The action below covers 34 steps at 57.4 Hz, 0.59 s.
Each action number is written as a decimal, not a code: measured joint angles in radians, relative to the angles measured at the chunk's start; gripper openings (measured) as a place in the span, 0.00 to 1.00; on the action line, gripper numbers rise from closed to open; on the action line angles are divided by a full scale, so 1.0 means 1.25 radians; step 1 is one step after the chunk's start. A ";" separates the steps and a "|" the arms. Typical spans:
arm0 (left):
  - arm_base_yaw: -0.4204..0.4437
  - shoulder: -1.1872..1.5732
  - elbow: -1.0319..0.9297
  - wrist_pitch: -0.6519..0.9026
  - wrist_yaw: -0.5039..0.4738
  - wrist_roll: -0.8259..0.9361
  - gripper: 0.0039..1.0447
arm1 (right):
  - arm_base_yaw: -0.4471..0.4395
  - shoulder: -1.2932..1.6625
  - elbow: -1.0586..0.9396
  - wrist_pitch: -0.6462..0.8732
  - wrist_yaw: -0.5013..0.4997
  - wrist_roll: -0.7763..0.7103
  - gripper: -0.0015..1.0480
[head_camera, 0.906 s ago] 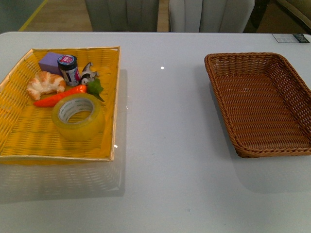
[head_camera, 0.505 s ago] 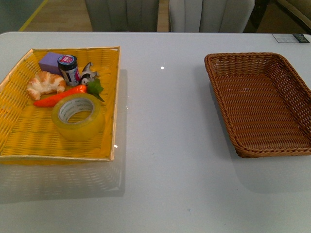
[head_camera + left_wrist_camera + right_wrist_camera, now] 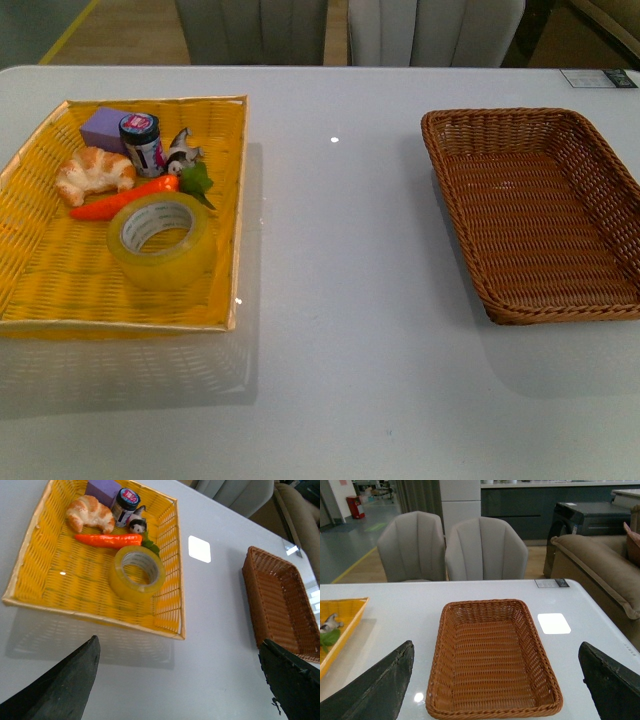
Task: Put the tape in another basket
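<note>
I expect the tape [image 3: 162, 266] to come free when I lift and leave the carrot in place, because the tape lies flat against the orange carrot's near edge [image 3: 128, 205].
The tape [image 3: 161, 240], a wide yellowish roll with a white core, lies flat in the near right part of the bright yellow tray [image 3: 40, 290]; it also shows in the left wrist view as the tape [image 3: 137, 573]. The dark brown wicker basket [image 3: 590, 170] stands on the right of the table and holds nothing, seen too as the basket [image 3: 492, 707]. Neither arm shows in the front view. My left gripper [image 3: 182, 680] hangs open above bare table, short of the yellow tray [image 3: 30, 555]. My right gripper [image 3: 495, 685] hangs open short of the basket's near end.
Behind the tape in the yellow tray lie an orange carrot [image 3: 120, 198], a croissant [image 3: 94, 172], a purple block [image 3: 102, 127], a small dark-lidded jar [image 3: 142, 143] and a little animal figure [image 3: 181, 150]. Grey chairs [image 3: 450, 547] stand beyond the white table [image 3: 340, 300]. A sofa [image 3: 600, 565] stands to the right.
</note>
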 joint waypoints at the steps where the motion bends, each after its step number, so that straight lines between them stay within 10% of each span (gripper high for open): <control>1: -0.002 0.029 0.007 0.026 -0.002 -0.005 0.92 | 0.000 0.000 0.000 0.000 0.000 0.000 0.91; 18: -0.061 0.650 0.166 0.475 -0.096 0.071 0.92 | 0.000 0.000 0.000 0.000 0.000 0.000 0.91; 34: -0.082 1.090 0.340 0.562 -0.147 0.085 0.92 | 0.000 0.000 0.000 0.000 0.000 0.000 0.91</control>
